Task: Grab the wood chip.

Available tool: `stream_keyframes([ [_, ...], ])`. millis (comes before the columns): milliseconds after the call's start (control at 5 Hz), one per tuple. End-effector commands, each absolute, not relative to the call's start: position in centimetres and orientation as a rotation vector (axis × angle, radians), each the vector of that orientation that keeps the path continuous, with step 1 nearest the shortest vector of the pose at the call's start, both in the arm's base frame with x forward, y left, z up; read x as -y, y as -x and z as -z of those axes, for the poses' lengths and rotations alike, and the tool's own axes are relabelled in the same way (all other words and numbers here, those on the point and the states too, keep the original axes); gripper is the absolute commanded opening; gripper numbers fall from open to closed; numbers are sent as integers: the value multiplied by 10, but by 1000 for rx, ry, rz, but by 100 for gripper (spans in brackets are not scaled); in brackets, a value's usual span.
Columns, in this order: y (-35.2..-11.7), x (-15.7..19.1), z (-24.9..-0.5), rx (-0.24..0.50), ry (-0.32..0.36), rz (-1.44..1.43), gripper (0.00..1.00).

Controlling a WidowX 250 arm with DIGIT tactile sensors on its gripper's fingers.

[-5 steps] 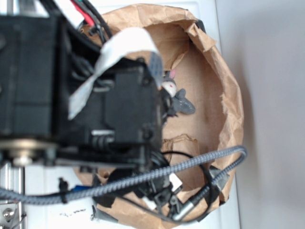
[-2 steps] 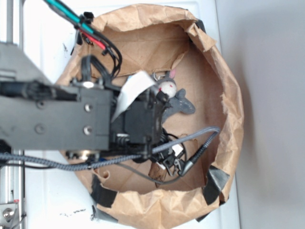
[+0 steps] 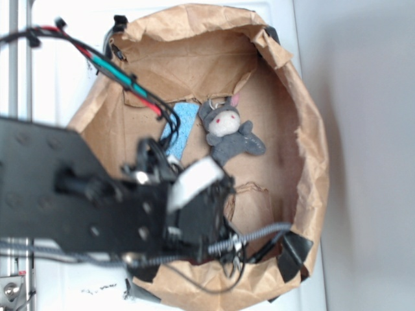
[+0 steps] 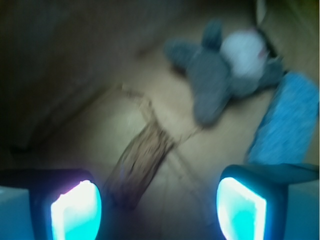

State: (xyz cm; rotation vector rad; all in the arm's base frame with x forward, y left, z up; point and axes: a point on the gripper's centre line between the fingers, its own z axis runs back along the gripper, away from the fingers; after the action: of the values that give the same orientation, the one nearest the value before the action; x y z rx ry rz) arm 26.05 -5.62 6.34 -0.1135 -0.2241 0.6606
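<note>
I expect the wood chip to turn in line with my open fingers when I grip it, because the wood chip's long edge (image 4: 154, 175) slants between them.
In the wrist view the wood chip (image 4: 140, 162), a brown grainy strip, lies slanted on the paper floor just ahead of my gripper (image 4: 159, 210), nearer the left finger. Both fingers (image 4: 75, 210) stand wide apart with nothing between them, so the gripper is open. In the exterior view the arm covers the chip; the gripper (image 3: 227, 249) is low inside the brown paper bag (image 3: 311, 162), near its front wall.
A grey plush mouse (image 3: 228, 129) (image 4: 220, 70) lies in the middle of the bag floor. A light-blue sponge (image 3: 181, 129) (image 4: 287, 117) lies beside it. A tan paper flap (image 3: 249, 201) sticks up from the floor. Cables (image 3: 130, 84) hang over the bag.
The arm has swung toward the front of the bag and dropped lower, uncovering the sponge and the plush mouse.
</note>
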Motion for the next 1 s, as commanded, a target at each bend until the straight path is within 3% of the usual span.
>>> stream_keyframes([
  [0, -285, 69, -57, 281, 120, -670, 100],
  [400, -303, 60, -34, 295, 36, -713, 100],
  [600, -306, 50, -24, 298, -6, -748, 0],
  [800, -305, 45, -34, 294, 22, -762, 0],
])
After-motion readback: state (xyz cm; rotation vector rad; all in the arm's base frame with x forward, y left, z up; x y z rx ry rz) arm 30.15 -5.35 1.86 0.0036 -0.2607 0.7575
